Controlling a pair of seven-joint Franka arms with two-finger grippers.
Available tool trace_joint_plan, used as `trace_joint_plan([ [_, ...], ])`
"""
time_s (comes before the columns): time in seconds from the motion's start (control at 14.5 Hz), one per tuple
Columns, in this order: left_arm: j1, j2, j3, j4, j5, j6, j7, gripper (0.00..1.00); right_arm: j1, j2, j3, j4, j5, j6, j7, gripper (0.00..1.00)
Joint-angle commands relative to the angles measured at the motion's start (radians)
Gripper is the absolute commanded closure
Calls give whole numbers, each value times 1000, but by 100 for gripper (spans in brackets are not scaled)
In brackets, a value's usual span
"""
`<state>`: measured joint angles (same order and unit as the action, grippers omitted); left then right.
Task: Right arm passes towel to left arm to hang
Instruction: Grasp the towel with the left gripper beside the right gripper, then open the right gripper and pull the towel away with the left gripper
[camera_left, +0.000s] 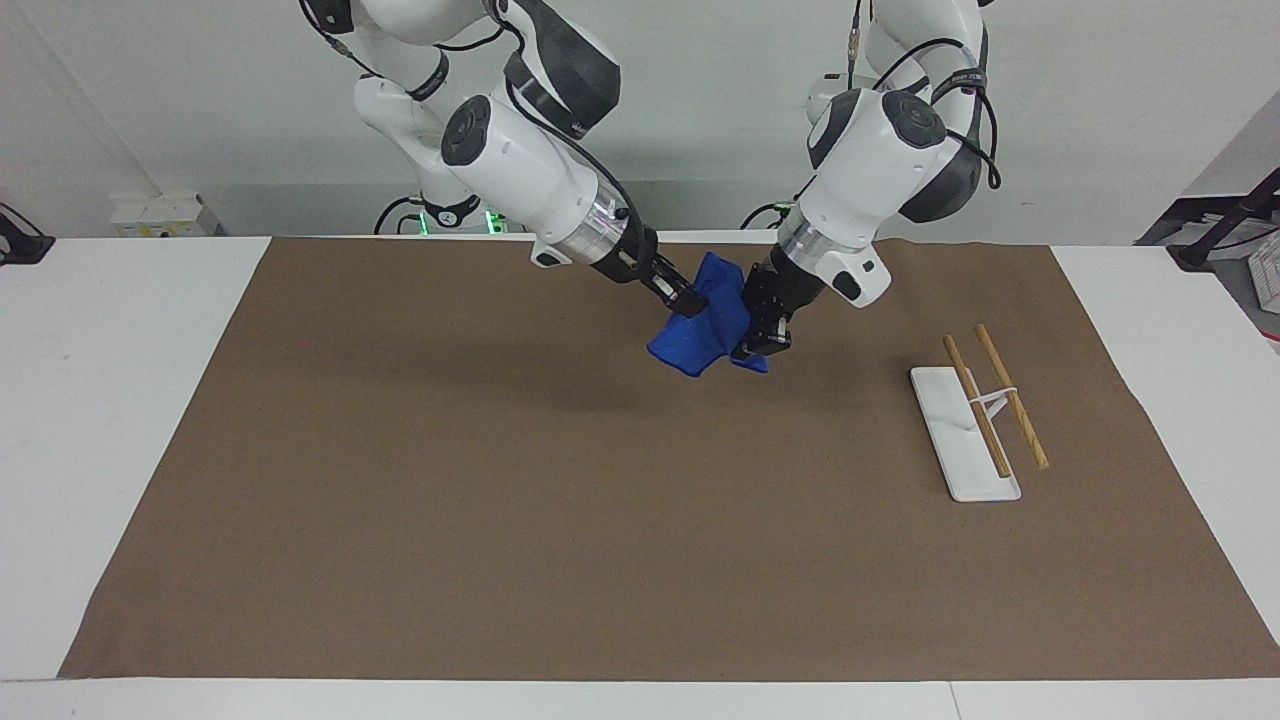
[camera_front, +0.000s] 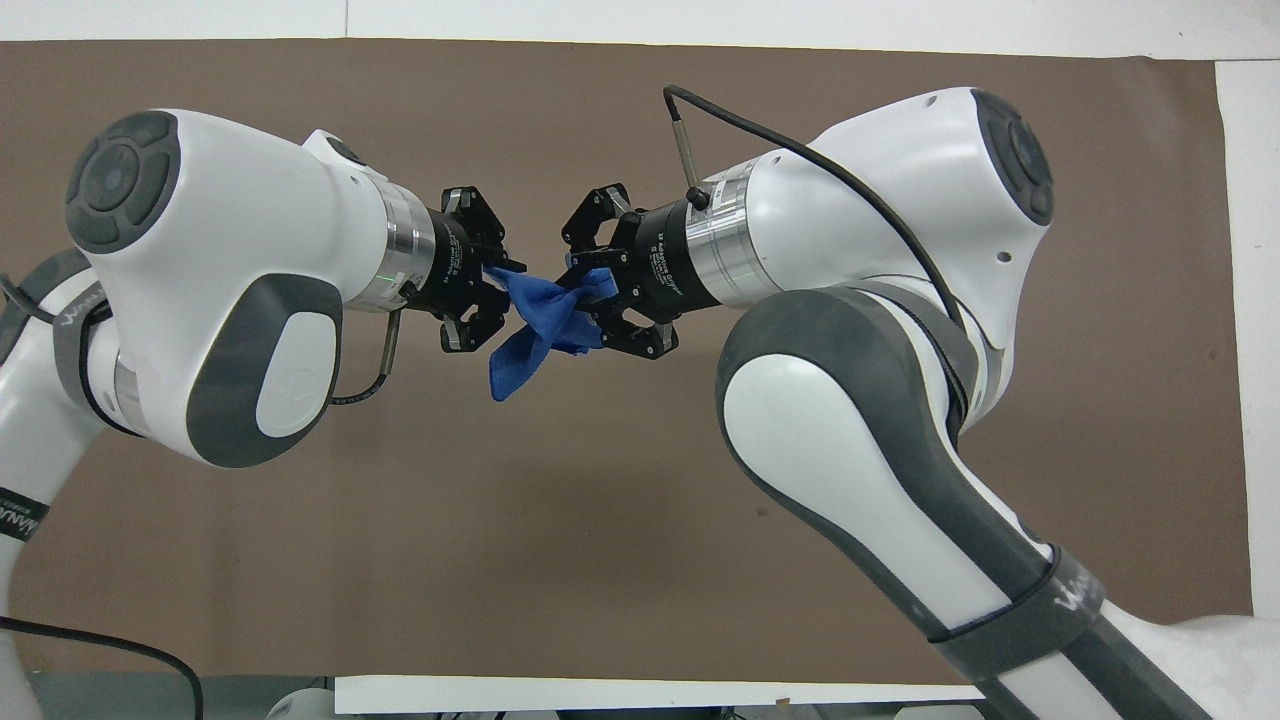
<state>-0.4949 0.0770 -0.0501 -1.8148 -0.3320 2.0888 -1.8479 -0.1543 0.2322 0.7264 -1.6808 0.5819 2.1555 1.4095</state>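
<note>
Next, I open my right gripper and pull the towel out of it with my left gripper, which is closed on the towel's edge (camera_front: 506, 278), before my left gripper carries the towel to the wooden rods.
The blue towel (camera_left: 704, 335) hangs bunched in the air over the brown mat, between the two grippers. My right gripper (camera_left: 688, 303) is shut on its upper part. My left gripper (camera_left: 750, 342) has its fingers closed on the towel's edge at the left arm's end. In the overhead view the towel (camera_front: 535, 320) stretches between the left gripper (camera_front: 505, 285) and the right gripper (camera_front: 588, 290), with a loose end drooping down.
A white rack base (camera_left: 940, 405) with two wooden rods (camera_left: 1010, 395) stands on the brown mat (camera_left: 500, 500) toward the left arm's end of the table. White table shows at both ends of the mat.
</note>
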Motion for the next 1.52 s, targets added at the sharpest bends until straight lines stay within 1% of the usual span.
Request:
trace_joint_plan([
  [0.0,-13,-13,12,-21,-22,14,41,100,-16,9,19,6,13,4,-9,100],
  [0.28,-5,-13,13,-20,-22,20,42,100,-17,9,19,6,7,4,-14,99],
  [0.34,-4,-11,13,-20,-22,22,42,100,-19,9,19,6,7,0,-15,76],
  [0.41,-4,-11,13,-18,-22,23,42,100,-21,9,19,6,6,-3,-17,28],
  [0.48,-4,-11,13,-17,-22,23,42,100,-21,7,18,7,3,-3,-27,1],
  [0.69,6,-13,22,-11,-15,28,90,100,-24,4,15,6,1,-25,-110,0],
  [0.83,62,-17,23,-9,-15,25,195,100,-27,-2,-1,6,-16,-74,-217,0],
  [0.9,81,-20,24,-9,-15,23,232,100,-28,-5,-11,6,-61,-119,-303,0],
  [0.97,101,-22,24,-12,-12,23,272,100,-27,-19,-37,4,-159,-194,-401,0],
  [1.1,153,-22,24,-15,-12,23,367,100,-22,-31,-68,7,-404,-317,-594,0],
  [1.17,183,-22,24,-20,-12,25,386,100,-18,-45,-87,6,-519,-360,-695,0],
  [1.24,214,-22,24,-21,-12,23,391,100,-16,-62,-106,6,-592,-388,-781,0],
  [1.31,245,-22,24,-24,-12,23,392,100,-13,-74,-143,6,-628,-410,-863,0],
  [1.45,303,-25,24,-40,-12,23,389,100,7,-103,-252,6,-633,-434,-1016,0],
])
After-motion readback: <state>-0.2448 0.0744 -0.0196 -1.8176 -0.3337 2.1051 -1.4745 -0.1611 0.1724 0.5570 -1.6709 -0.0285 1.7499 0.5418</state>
